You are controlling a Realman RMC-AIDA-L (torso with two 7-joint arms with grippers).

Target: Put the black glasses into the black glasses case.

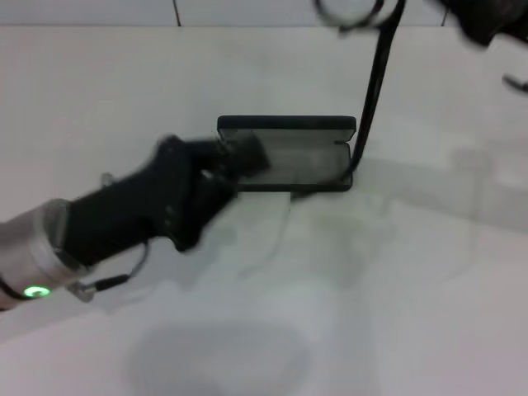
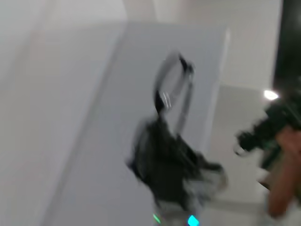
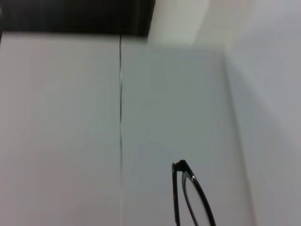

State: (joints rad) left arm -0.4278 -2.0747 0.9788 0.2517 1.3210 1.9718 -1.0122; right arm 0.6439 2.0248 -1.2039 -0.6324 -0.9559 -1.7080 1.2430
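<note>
My left gripper needs to help fold a long temple arm (image 1: 378, 91) that sticks out from the black glasses before my right gripper lowers them into the case (image 1: 299, 159).
The black glasses case (image 1: 289, 125) lies open mid-table, lid up at the back and grey lining showing. My left gripper (image 1: 247, 157) is at the case's left end, over its lining. My right gripper (image 1: 483, 21) is high at the far right and holds the black glasses (image 1: 376, 82) in the air. One long temple arm hangs down to the case's right end. The left wrist view shows the right gripper (image 2: 167, 160) farther off with the glasses (image 2: 186, 65) sticking out of it. The glasses (image 3: 181, 168) also show in the right wrist view.
The white table (image 1: 396, 289) spreads around the case. A person's hand with a dark device (image 2: 277, 136) shows beyond the table edge in the left wrist view. A wall seam (image 3: 120, 94) runs behind the table.
</note>
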